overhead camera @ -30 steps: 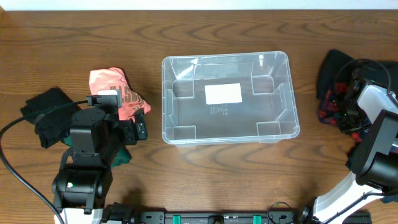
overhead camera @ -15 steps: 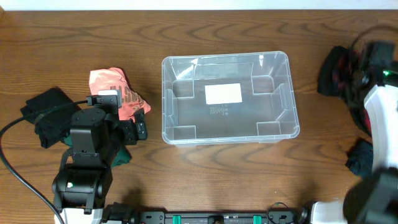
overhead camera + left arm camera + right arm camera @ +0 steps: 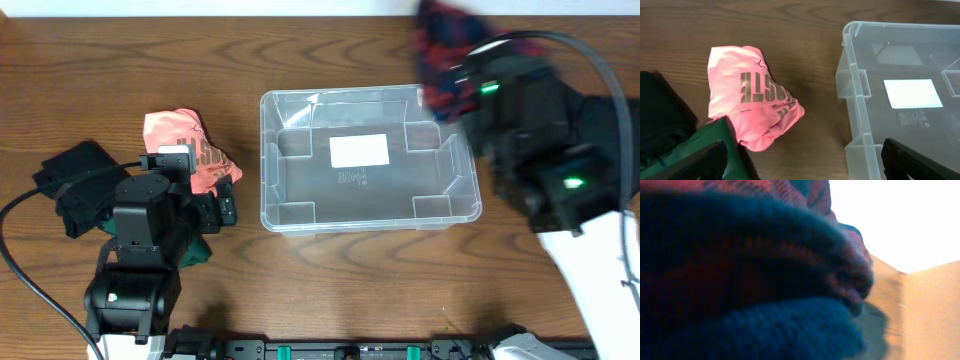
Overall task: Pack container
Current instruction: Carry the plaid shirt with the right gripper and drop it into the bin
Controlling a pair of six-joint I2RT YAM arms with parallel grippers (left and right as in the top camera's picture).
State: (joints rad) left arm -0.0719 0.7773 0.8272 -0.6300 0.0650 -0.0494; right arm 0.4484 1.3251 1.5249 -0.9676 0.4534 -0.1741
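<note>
The plaid cloth [image 3: 443, 62] is above the empty container's rim, so my right gripper should go on inward over the white label [image 3: 359, 151] before it lets go there.
The clear plastic container [image 3: 268, 160] stands at the table's middle with a white label on its bottom and nothing inside; it also shows in the left wrist view [image 3: 855, 80]. My right gripper [image 3: 470, 90] hovers at the container's back right corner, shut on a red-and-dark plaid cloth [image 3: 445, 50]. That cloth fills the right wrist view [image 3: 740, 255] and hides the fingers. My left gripper [image 3: 225, 200] is open and empty, high over the wood between a pink garment [image 3: 180, 140] and the container's left wall [image 3: 802, 160].
A black cloth [image 3: 75, 185] lies at the far left. A dark green cloth [image 3: 700, 145] lies under the left gripper beside the pink garment [image 3: 750, 100]. The right arm's body covers the table's right side.
The right arm has lifted the plaid cloth off the table's right edge and swung it left and back to the container's corner. The left arm has not moved.
</note>
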